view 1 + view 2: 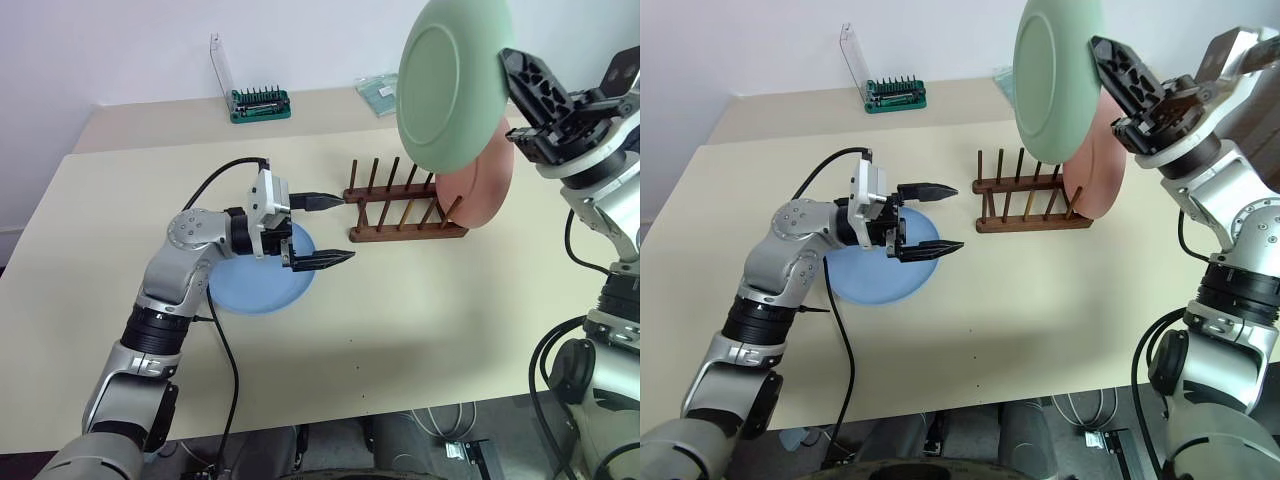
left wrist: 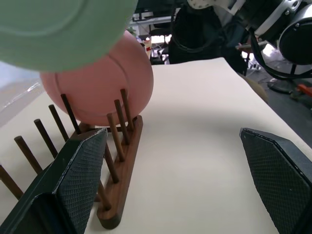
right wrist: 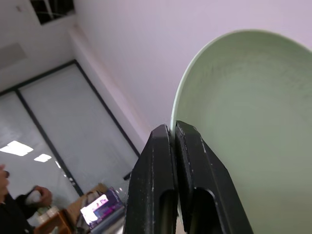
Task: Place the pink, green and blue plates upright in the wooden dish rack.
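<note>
The green plate [image 1: 447, 95] hangs on edge over the free slot [image 1: 420, 224] beside the pink plate. I keep lowering it with my right gripper until it rests in the rack.
The green plate [image 1: 450, 80] hangs on edge in the air above the right end of the wooden dish rack [image 1: 405, 208], my right gripper [image 1: 512, 85] shut on its rim. In the rack's rightmost slot the pink plate [image 1: 480, 185] stands upright, half hidden behind the green one. Flat on the table left of the rack lies the blue plate [image 1: 262, 278]. My left gripper [image 1: 335, 230] hovers open and level over that plate's right edge, pointing at the rack with nothing between its fingers [image 2: 80, 170]. The right wrist view has the two fingers pinched on the green plate's rim [image 3: 173, 127].
A green tool holder with a clear panel [image 1: 258, 100] stands on the far table behind the rack. A small greenish packet [image 1: 378, 92] lies at that table's right. A black cable [image 1: 215, 180] loops off my left forearm. The table's front edge runs close to my arms.
</note>
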You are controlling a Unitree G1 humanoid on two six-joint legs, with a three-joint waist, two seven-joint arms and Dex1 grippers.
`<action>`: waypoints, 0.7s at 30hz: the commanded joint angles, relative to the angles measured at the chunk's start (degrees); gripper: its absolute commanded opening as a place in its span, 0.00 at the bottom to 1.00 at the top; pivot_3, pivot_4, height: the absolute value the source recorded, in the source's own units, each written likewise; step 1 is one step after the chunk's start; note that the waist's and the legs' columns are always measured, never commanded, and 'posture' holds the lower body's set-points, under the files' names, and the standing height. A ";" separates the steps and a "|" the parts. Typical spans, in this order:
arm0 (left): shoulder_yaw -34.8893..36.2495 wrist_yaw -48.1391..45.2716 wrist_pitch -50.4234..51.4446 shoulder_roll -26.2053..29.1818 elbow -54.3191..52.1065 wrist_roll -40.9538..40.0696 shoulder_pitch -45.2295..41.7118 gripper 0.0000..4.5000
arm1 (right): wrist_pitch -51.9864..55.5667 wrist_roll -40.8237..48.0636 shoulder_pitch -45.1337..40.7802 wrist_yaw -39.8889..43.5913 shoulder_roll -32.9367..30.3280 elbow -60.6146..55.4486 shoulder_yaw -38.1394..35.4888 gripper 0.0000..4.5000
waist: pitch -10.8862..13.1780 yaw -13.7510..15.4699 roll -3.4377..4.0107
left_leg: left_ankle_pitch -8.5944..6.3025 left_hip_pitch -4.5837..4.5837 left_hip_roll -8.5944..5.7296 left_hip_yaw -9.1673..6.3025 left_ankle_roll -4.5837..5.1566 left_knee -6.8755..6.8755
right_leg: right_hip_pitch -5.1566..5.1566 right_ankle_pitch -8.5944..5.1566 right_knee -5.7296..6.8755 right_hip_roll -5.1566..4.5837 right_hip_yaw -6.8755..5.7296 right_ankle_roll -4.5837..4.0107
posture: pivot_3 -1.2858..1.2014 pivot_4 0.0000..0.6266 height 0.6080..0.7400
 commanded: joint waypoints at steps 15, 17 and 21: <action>1.33 0.43 -0.42 0.04 -1.93 -0.82 -1.03 1.00 | -0.08 -4.34 3.78 1.91 1.17 -2.11 -1.59 0.01 | 0.00 -0.01 0.00 | 0.00 -0.02 0.00 -0.01 0.00 0.00 | -0.02 0.00 0.00 0.00 0.00 0.00 | 0.52 0.24 1.00; 1.34 0.43 -0.29 0.10 -2.12 -0.88 -0.96 1.00 | -0.27 -4.65 4.13 1.84 1.35 -2.11 -1.56 0.01 | 0.00 0.01 0.00 | 0.00 -0.02 0.00 -0.01 -0.01 0.00 | -0.02 0.00 0.00 0.00 0.00 0.00 | 0.52 0.24 1.00; 1.32 0.47 -0.05 0.13 -2.47 -0.99 -0.94 1.00 | -0.80 -5.99 4.95 2.04 1.81 -2.14 -1.24 0.01 | 0.00 0.00 0.00 | 0.00 -0.03 0.00 0.00 0.00 0.01 | -0.02 0.00 0.00 0.00 0.00 0.00 | 0.52 0.24 1.00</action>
